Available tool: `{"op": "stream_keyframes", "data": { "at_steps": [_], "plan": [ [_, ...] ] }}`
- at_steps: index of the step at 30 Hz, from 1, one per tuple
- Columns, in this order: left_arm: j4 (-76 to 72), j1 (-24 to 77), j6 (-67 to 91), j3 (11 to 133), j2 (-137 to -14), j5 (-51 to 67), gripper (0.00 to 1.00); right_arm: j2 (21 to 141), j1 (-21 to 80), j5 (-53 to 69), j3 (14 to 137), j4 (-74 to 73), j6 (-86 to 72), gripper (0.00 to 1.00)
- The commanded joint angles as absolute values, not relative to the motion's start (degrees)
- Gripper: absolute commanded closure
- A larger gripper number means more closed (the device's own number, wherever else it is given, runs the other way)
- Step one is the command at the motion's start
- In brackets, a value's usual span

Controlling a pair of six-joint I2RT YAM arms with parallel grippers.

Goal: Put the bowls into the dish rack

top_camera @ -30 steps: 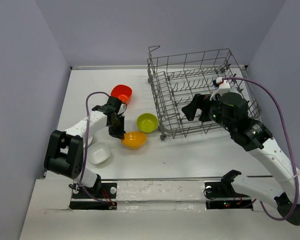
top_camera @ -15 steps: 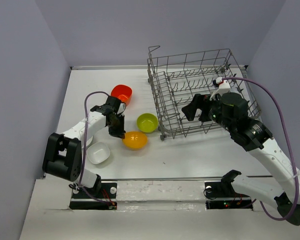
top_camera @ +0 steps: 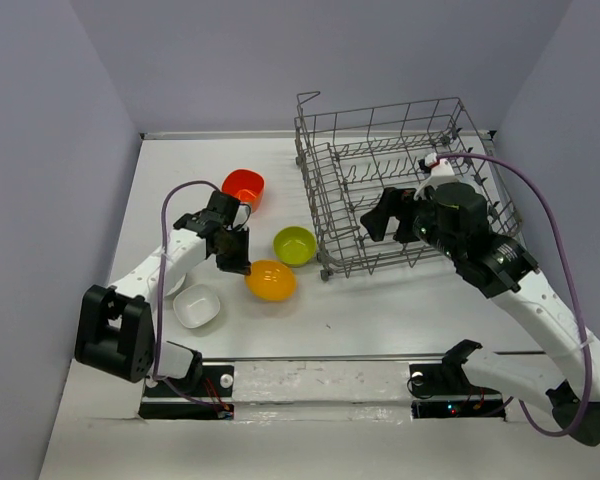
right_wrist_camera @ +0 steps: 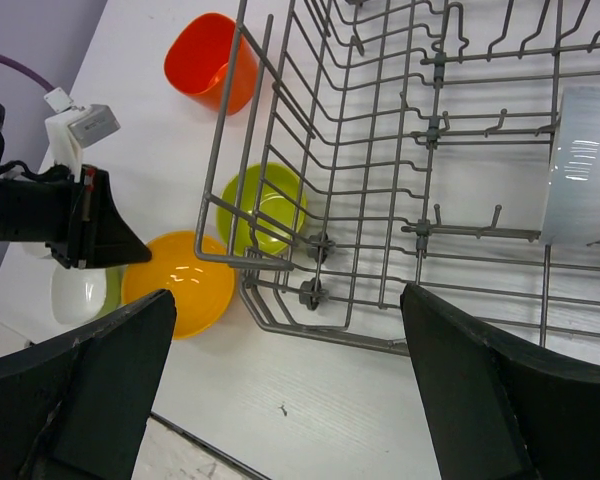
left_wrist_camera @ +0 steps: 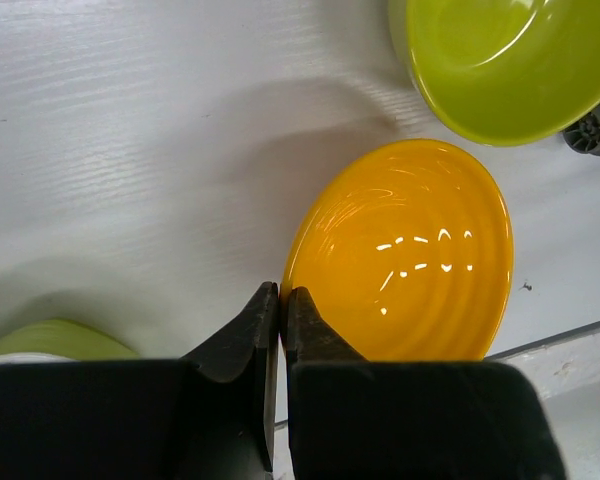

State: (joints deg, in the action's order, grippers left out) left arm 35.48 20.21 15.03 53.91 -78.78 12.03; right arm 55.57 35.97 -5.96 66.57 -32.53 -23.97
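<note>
My open right gripper should keep going toward the bowl's opposite rim [top_camera: 294, 283] and close there, since that rim is free and my left gripper holds the orange-yellow bowl's rim [top_camera: 250, 281].
My left gripper [left_wrist_camera: 282, 292] is shut on the near rim of the orange-yellow bowl [left_wrist_camera: 405, 255], which rests on the table [top_camera: 380, 310]. The lime green bowl [top_camera: 295, 244] sits just beyond it, by the dish rack's [top_camera: 380, 185] left corner. A red-orange bowl [top_camera: 244, 187] stands upright farther back. A white bowl [top_camera: 196, 306] sits near the left arm's base. My right gripper [right_wrist_camera: 285, 295] hangs open over the rack's front left corner with nothing between its fingers. One white bowl [right_wrist_camera: 580, 165] stands among the rack's prongs.
Purple walls close in the table on both sides and at the back. A light green rim [left_wrist_camera: 50, 340] shows beside the left gripper. The rack's small wheels [right_wrist_camera: 310, 292] stand close to the lime green bowl [right_wrist_camera: 263, 205]. The table's front edge [top_camera: 310, 358] runs just before the bowls.
The left arm's elbow has swung left and its jaws have tightened a little on the orange-yellow bowl's rim; the bowl has shifted slightly. The right gripper has edged left over the rack.
</note>
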Motion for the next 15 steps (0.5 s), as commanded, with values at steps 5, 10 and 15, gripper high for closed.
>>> {"op": "stream_keyframes", "data": {
  "at_steps": [5,10,15],
  "plan": [
    [37.44,20.83,14.77,54.84,-72.61,12.92,1.00,57.56,35.77,-1.95,67.24,-30.67,-23.55,0.00],
    [38.85,20.83,15.12,56.77,-69.62,12.92,1.00,60.11,35.77,-0.53,69.34,-32.08,-23.29,0.02],
    [40.60,20.66,16.08,61.87,-66.36,11.16,1.00,62.57,35.77,-0.18,72.07,-32.96,-23.47,0.03]
  ]
}}
